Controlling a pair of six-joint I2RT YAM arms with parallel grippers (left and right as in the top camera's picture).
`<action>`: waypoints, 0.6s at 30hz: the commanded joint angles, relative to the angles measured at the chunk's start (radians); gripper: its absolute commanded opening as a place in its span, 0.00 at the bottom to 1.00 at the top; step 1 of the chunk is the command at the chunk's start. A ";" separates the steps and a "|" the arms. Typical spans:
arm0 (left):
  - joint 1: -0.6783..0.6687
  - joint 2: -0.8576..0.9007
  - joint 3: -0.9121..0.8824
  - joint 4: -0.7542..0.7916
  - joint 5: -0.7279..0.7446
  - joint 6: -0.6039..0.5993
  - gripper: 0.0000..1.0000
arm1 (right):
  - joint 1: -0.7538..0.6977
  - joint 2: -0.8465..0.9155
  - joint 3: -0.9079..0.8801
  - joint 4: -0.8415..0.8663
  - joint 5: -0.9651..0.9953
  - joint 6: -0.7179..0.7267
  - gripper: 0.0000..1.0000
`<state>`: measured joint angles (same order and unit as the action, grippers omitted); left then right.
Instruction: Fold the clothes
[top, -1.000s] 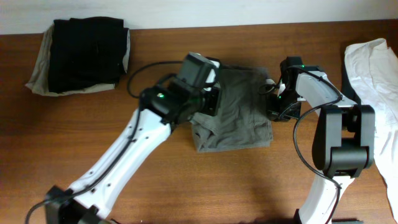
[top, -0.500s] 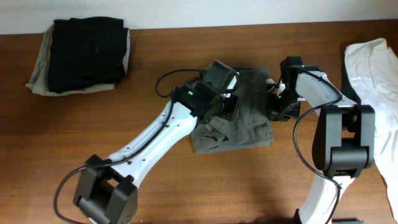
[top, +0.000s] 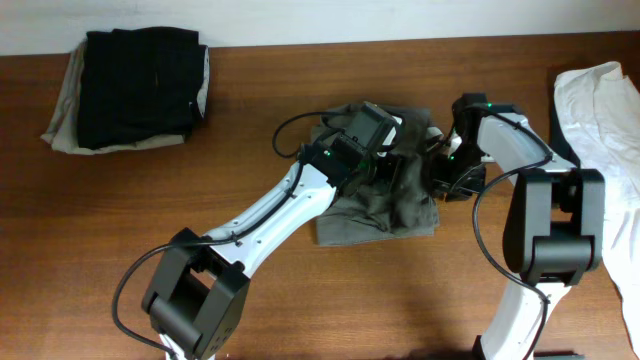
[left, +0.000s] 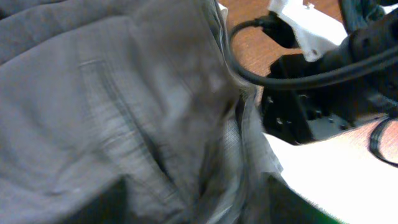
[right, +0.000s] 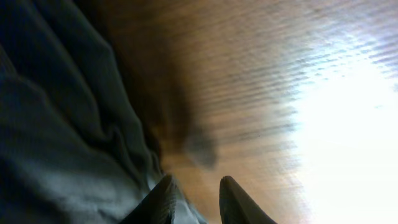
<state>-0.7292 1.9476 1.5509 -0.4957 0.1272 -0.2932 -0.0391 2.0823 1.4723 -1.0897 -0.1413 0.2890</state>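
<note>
My left gripper is reaching across the bunched shorts (top: 368, 212), so it should move away and my right gripper should make the edge (top: 431, 214) beside it straight before folding.
The grey-olive shorts (top: 385, 205) lie bunched in the middle of the table. In the left wrist view the shorts (left: 124, 99) fill the left and middle, with the right gripper and table at the right. My left gripper (top: 398, 155) hovers over their upper right part. In its own view the left gripper (left: 193, 202) is open, its dark fingers wide apart with blurred cloth lying between them. My right gripper (top: 446, 172) sits at the shorts' right edge. Seen from the right wrist, the right gripper (right: 196, 186) is open a little, with wood showing in the gap and the shorts' edge (right: 74, 155) against its left finger.
A black garment (top: 140, 85) lies folded on a beige one (top: 62, 122) at the back left. A white garment (top: 600, 110) is spread at the right edge. Bare wooden table (top: 120, 230) shows at the front. The right arm's cable (left: 292, 78) loops over bare table to the right of the shorts.
My left arm swept rightward across the shorts, dragging cloth with it, and its jaws then opened. The right gripper's jaws parted slightly; that arm stayed in place.
</note>
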 joint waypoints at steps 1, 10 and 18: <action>-0.001 0.014 0.032 0.016 0.014 0.029 0.97 | -0.035 -0.002 0.116 -0.068 -0.008 0.007 0.28; 0.134 0.010 0.219 -0.278 0.014 0.029 0.98 | -0.118 -0.021 0.504 -0.397 -0.019 0.001 0.28; 0.242 0.039 0.228 -0.536 0.014 0.064 0.45 | -0.007 -0.024 0.512 -0.492 -0.192 -0.163 0.04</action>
<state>-0.4908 1.9583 1.7710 -1.0035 0.1329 -0.2546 -0.1234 2.0731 2.0148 -1.5791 -0.2687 0.1802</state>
